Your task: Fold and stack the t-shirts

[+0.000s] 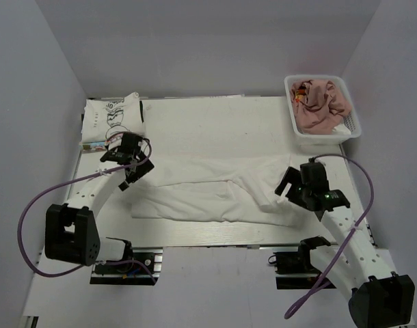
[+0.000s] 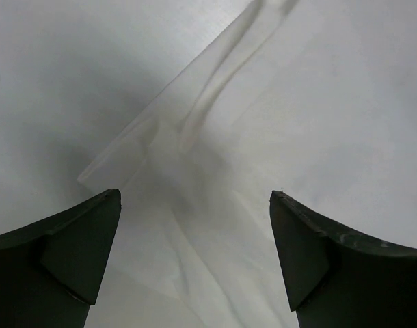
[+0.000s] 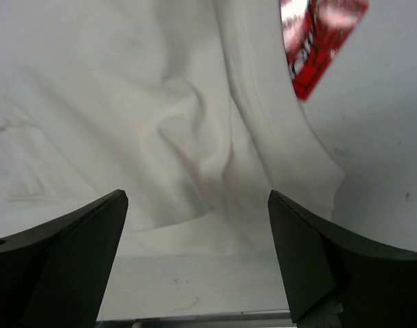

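Observation:
The white t-shirt lies crosswise (image 1: 202, 195). Next, my right gripper moves its end of the t-shirt around to the back (image 1: 232, 106) while my left gripper brings the other end to the front.
A white t-shirt (image 1: 215, 188) lies spread across the middle of the table, partly folded lengthwise with its back up. A bit of its red print (image 3: 321, 31) shows in the right wrist view. My left gripper (image 1: 132, 169) is open, just above the shirt's left edge; white cloth (image 2: 215, 171) lies between its fingers (image 2: 195, 195). My right gripper (image 1: 288, 188) is open over the shirt's right end, near the table's front edge; wrinkled cloth (image 3: 195, 143) lies under it (image 3: 195, 195). A folded white tee with a black drawing (image 1: 113, 117) lies at the back left. The dusty-pink tee (image 1: 321, 102) is bunched in the basket.
The white lattice basket (image 1: 351, 124) stands at the back right corner. Bare white table (image 1: 215, 123) lies behind the spread shirt. Purple-grey walls close in the left, right and back. The table's front edge (image 3: 195, 316) is just below the right gripper.

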